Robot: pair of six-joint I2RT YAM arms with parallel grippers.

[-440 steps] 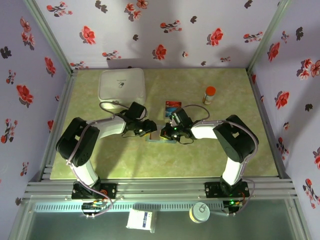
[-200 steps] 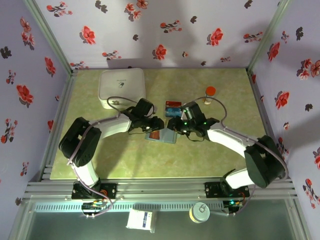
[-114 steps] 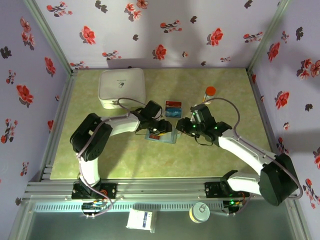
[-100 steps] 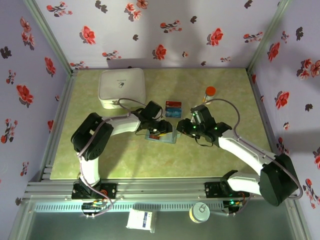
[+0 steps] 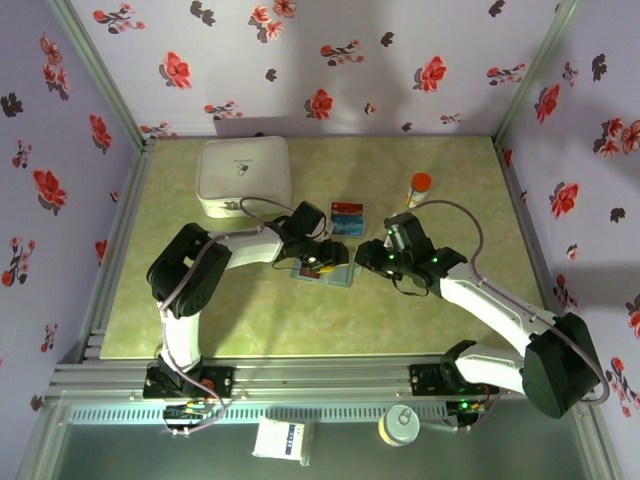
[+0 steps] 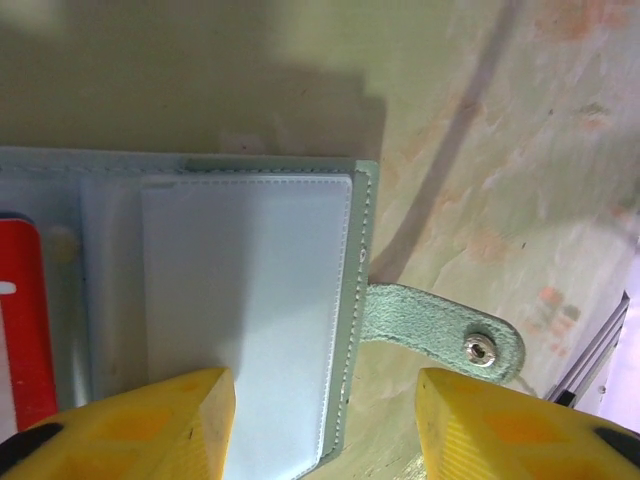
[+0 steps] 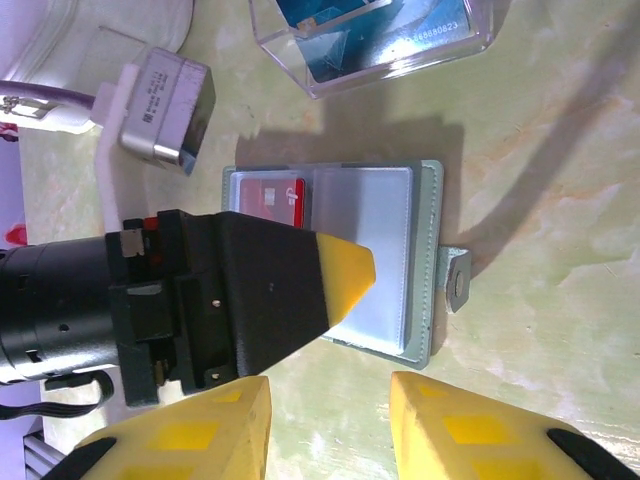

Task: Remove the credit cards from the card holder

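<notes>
Next, my left gripper backs away before my right gripper goes to the red card's uncovered edge (image 7: 299,201), because my left gripper reaches over the red card (image 7: 266,197) and is in the way.
The grey-blue card holder (image 5: 326,273) lies open and flat on the table. A red card (image 7: 275,194) sits in its left panel (image 6: 20,310); the pale right panel (image 6: 250,300) looks bare. Its snap tab (image 6: 440,325) sticks out to the side. My left gripper (image 6: 325,430) is open astride the holder's right edge, one finger over the panel and one over the table. My right gripper (image 7: 328,430) is open just short of the holder, with nothing between its fingers. A blue-teal card (image 7: 345,30) lies in a clear tray.
The clear tray (image 5: 347,216) stands just behind the holder. A white rounded box (image 5: 245,175) sits at the back left, and a small bottle with an orange cap (image 5: 419,187) at the back right. Both arms meet over the table's middle.
My left gripper has slid right over the holder and opened wider. My right gripper has backed off to the right and opened a little.
</notes>
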